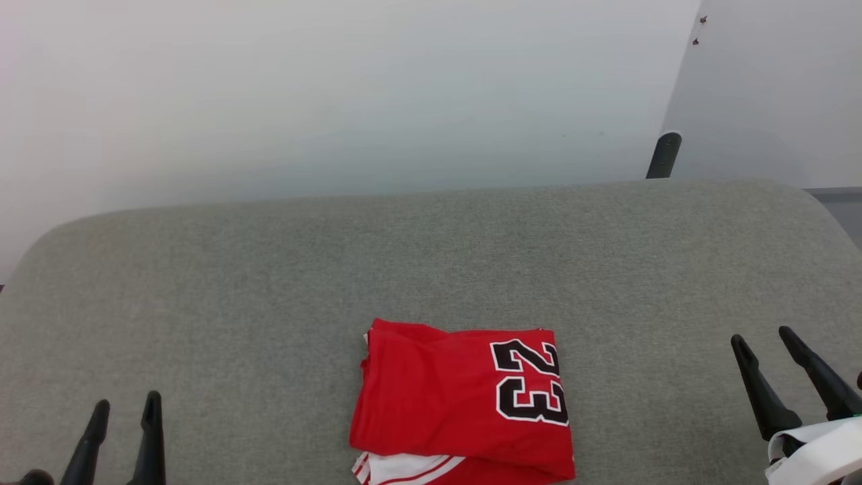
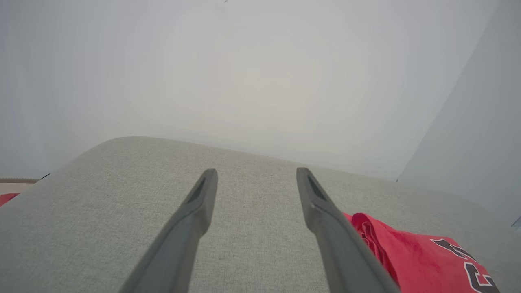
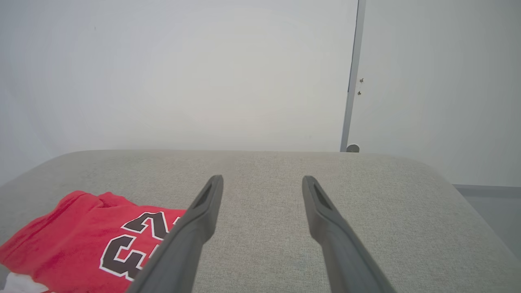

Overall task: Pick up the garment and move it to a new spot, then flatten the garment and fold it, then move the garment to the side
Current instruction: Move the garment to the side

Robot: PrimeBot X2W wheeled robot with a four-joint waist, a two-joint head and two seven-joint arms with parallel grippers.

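Observation:
I expect the garment (image 1: 452, 396) to slide along with its layers still stacked when I pull the folded edge, since its black print wraps around a closed fold (image 1: 564, 404).
The garment (image 1: 444, 404) lies folded into a compact red rectangle on the grey fabric surface (image 1: 431, 263), near the front edge at centre. Its black "23" faces up and a white sleeve with red stripes peeks out below. My left gripper (image 1: 126, 403) stands open at the lower left, well apart from it. My right gripper (image 1: 762, 339) stands open at the lower right, also clear of it. In the left wrist view the garment (image 2: 419, 256) lies right of the open gripper (image 2: 256, 173). In the right wrist view the garment (image 3: 81, 232) lies left of the open gripper (image 3: 262, 180).
A white wall rises behind the grey surface. A dark post (image 1: 664, 155) stands at the far right behind its back edge. Bare grey fabric stretches on both sides of the garment. A bit of red (image 2: 6, 198) shows past the surface's left edge.

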